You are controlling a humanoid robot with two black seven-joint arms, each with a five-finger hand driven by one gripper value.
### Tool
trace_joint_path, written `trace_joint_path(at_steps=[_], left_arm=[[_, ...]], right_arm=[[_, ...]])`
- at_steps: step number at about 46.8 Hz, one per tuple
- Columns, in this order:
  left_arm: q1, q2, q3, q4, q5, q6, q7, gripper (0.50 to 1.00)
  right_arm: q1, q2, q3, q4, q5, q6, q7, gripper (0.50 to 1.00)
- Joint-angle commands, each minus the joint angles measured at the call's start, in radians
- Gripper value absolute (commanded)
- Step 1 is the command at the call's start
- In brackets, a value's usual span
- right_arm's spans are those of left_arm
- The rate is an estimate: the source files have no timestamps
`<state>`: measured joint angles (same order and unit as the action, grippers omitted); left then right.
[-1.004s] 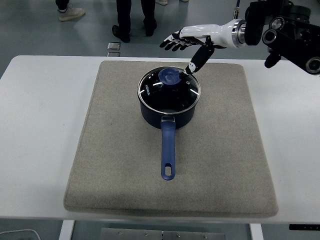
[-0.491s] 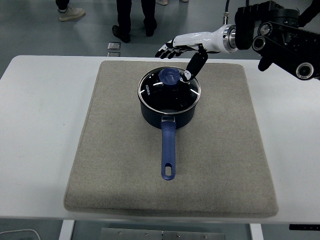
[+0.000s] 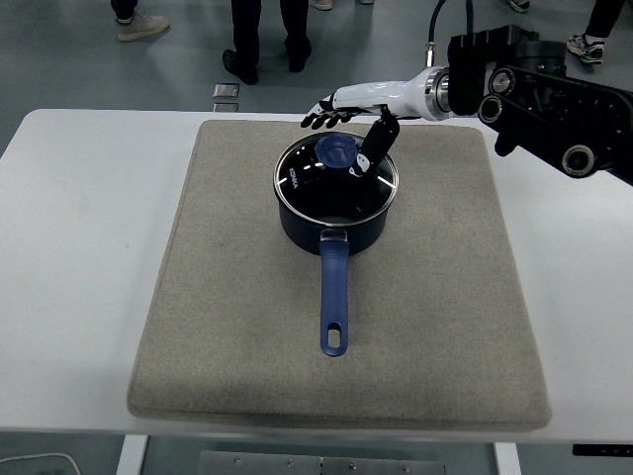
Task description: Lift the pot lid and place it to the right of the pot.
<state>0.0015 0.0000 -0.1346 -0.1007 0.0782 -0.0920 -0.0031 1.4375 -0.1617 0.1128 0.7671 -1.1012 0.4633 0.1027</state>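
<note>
My gripper will uncover an empty pot [image 3: 301, 229] when it lifts the lid, because only plain dark can be seen through the glass lid [image 3: 324, 196].
A dark blue pot [image 3: 332, 220] with a long blue handle stands on the grey mat [image 3: 227, 317], handle pointing toward me. Its glass lid [image 3: 335, 176] with a blue knob [image 3: 335, 151] rests on the pot. My right hand [image 3: 341, 124] reaches in from the right, just above and behind the knob. Its fingers [image 3: 318, 119] are spread past the knob's far side and the thumb hangs down at the knob's right. It holds nothing. The left arm is out of view.
The mat covers the middle of the white table [image 3: 69, 247]. Bare mat lies to the right of the pot [image 3: 455, 228]. People's legs and shoes [image 3: 262, 40] stand beyond the far edge. A small metal plate [image 3: 226, 91] lies on the floor there.
My right hand has moved down and slightly left, from higher above and behind the knob to closer around it. The pot and lid have not moved.
</note>
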Motion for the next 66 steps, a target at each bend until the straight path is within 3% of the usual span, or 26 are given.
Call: trace_joint_path(at_steps=[1,11,55,66], left_arm=[[0.0,0.0,0.0,0.0,0.0,0.0,0.0,1.0],[0.0,0.0,0.001,0.001,0.0,0.0,0.0,1.0],[0.0,0.0,0.0,0.001,0.0,0.0,0.0,1.0],[0.0,0.0,0.0,-0.001,0.0,0.0,0.0,1.0]], right_arm=[[0.001,-0.001,0.001,0.0,0.0,0.001,0.0,0.919],[0.003,-0.004,-0.012,0.0,-0.002,0.003,0.002,0.832],[0.004,-0.006,-0.008,0.001,-0.002,0.012,0.003,0.795],[0.003,-0.004,-0.008,0.003,-0.002,0.015,0.008,0.67]])
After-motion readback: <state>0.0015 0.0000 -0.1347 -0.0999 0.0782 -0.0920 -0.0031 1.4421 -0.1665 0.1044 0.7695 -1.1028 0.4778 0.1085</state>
